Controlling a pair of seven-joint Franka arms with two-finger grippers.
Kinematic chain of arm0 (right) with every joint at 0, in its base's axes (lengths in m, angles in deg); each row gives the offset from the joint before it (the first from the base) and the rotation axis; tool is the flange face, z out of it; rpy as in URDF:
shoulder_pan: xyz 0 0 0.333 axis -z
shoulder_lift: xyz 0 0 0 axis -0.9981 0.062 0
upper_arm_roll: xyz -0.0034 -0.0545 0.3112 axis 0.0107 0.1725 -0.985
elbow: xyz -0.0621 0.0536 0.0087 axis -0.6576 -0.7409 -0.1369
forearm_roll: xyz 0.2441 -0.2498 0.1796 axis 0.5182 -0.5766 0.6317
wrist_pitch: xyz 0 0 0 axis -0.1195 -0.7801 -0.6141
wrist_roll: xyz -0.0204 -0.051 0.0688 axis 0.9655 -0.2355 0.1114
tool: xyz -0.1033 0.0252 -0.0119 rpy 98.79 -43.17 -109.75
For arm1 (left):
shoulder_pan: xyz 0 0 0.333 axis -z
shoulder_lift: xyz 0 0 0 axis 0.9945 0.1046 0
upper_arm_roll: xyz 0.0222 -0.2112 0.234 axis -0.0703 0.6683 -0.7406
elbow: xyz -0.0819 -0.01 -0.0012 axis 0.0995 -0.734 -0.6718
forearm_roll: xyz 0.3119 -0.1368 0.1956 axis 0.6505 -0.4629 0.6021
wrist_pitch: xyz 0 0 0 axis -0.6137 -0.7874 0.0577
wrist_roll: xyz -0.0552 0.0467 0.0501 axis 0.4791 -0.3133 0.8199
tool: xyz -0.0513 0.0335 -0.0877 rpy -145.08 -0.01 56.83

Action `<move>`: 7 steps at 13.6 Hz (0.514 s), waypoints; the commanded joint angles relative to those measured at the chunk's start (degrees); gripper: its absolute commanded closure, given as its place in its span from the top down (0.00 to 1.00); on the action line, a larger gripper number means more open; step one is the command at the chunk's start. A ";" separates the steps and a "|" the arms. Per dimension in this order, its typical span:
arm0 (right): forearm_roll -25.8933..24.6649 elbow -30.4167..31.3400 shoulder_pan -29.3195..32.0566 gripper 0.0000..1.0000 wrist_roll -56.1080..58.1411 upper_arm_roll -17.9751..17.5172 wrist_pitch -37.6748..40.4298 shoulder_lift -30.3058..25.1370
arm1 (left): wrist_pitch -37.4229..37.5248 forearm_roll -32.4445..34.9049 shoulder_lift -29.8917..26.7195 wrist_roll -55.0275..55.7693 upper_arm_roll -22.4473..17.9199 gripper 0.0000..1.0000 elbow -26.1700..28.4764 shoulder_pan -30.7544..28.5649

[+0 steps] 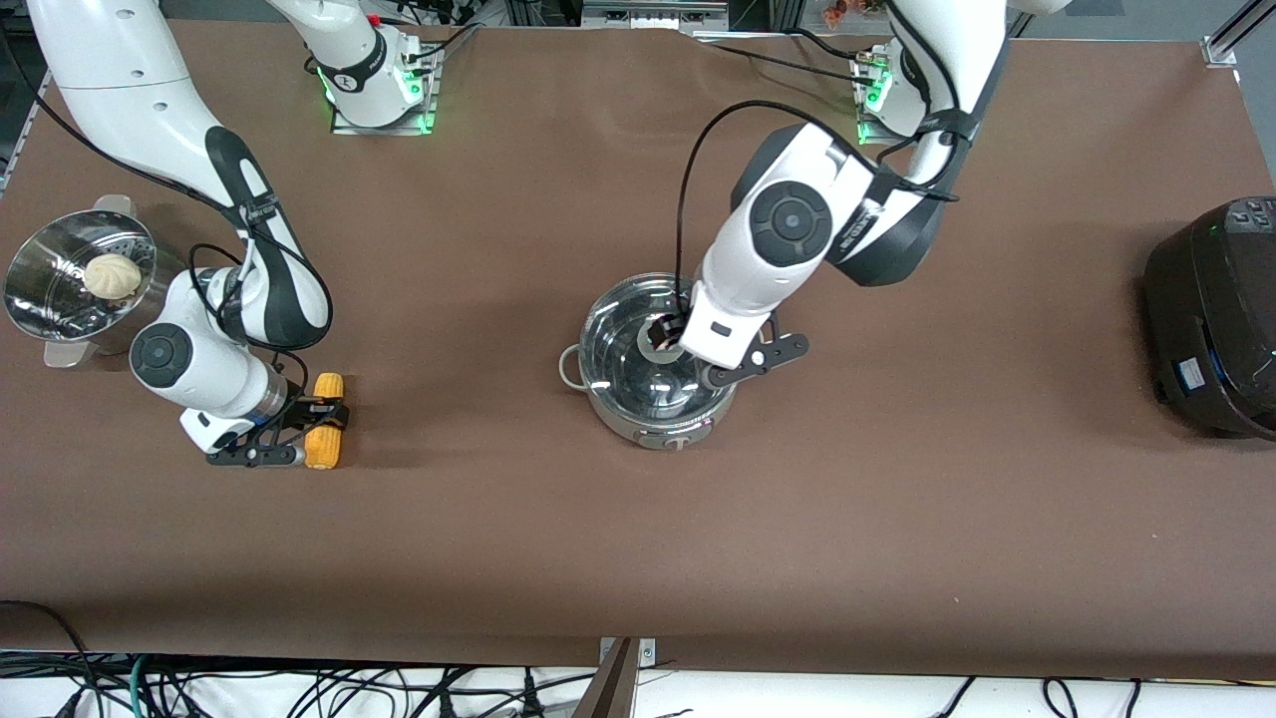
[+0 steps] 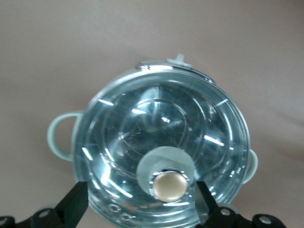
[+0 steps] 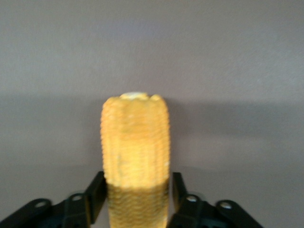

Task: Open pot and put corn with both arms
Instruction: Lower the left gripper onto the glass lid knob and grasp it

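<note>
The glass lid (image 1: 636,369) is on the steel pot. I should use my left gripper to lift the lid out of the way by its tan knob (image 2: 170,186) before my right gripper brings the corn.
The steel pot (image 1: 670,433) stands mid-table with its glass lid (image 1: 630,371) on, also in the left wrist view (image 2: 156,142). My left gripper (image 1: 688,349) hangs just over the lid, open, its fingers (image 2: 78,204) wide apart on either side of the tan knob (image 2: 170,185), not touching it (image 2: 141,209). The yellow corn (image 1: 324,444) lies on the table toward the right arm's end. My right gripper (image 1: 321,414) is low over it, jaws closed against the cob's sides (image 3: 136,190). The cob (image 3: 135,137) still rests on the cloth.
A perforated steel bowl (image 1: 40,299) with a white bun (image 1: 112,276) sits at the right arm's end, farther from the front camera than the corn. A big black cooker (image 1: 1216,319) stands at the left arm's end. Brown cloth covers the table.
</note>
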 commanded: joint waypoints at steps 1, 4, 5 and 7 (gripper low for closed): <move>0.37 0.32 0.23 0.00 2.11 -0.39 1.48 -0.53 | 0.06 0.57 3.00 1.32 -1.27 0.99 -3.61 2.68; 0.37 0.06 0.23 0.00 1.93 -0.48 1.48 -0.53 | -2.13 2.07 4.93 1.84 -1.36 0.99 -3.61 4.09; 0.37 -0.03 0.23 0.00 1.93 -0.48 1.48 -0.70 | -2.22 2.33 5.37 2.11 -1.36 0.99 -3.61 4.27; 0.37 -0.64 0.23 0.00 1.93 -0.57 1.65 -2.10 | -2.22 4.26 6.16 2.37 -1.19 0.97 -3.53 4.62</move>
